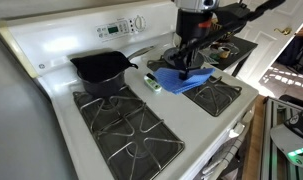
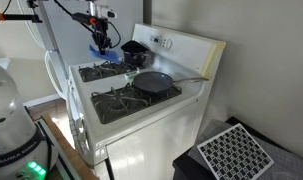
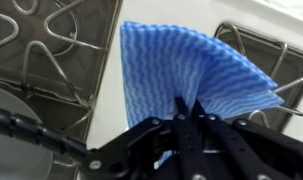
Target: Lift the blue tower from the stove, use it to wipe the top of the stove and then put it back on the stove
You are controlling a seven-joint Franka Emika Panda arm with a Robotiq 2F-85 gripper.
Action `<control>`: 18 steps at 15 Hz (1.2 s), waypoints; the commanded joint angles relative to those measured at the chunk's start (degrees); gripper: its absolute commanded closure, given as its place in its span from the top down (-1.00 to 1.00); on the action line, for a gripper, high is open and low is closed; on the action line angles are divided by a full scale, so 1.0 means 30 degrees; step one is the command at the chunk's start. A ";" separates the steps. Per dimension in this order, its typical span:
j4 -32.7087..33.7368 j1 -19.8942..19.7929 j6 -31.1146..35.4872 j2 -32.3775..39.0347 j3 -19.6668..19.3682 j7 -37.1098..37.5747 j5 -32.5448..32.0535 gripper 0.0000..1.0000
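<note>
The blue towel (image 1: 181,79) is hanging over the stove's open white strip (image 1: 179,107) between the grates, so my gripper should continue to lower it until it rests there, then let go.
The blue towel (image 1: 183,80) hangs from my gripper over the white middle strip of the stove (image 1: 51,55), between the burner grates. It fills the middle of the wrist view (image 3: 181,65) and shows as a small blue patch under the arm in an exterior view (image 2: 99,46). My gripper (image 1: 190,62) stands straight over it, with its fingertips (image 3: 188,103) pressed together on the towel's near edge. The cloth fans out from the pinch point. The towel is still off the surface.
A black pot (image 1: 101,68) sits on a back burner next to the towel. A small green-and-white object (image 1: 152,82) lies by the towel's edge. A black frying pan (image 2: 154,82) sits on another burner. Metal grates (image 1: 126,130) flank the strip. The control panel (image 1: 116,28) is behind.
</note>
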 commanded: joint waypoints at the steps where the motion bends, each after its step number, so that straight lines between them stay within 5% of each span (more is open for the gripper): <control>1: -0.1871 -0.0178 0.0826 -0.0414 0.0196 0.0315 -0.0013 -1.00; 18: -0.5689 -0.0349 0.8465 0.1544 0.0108 -0.0536 -0.1706 -1.00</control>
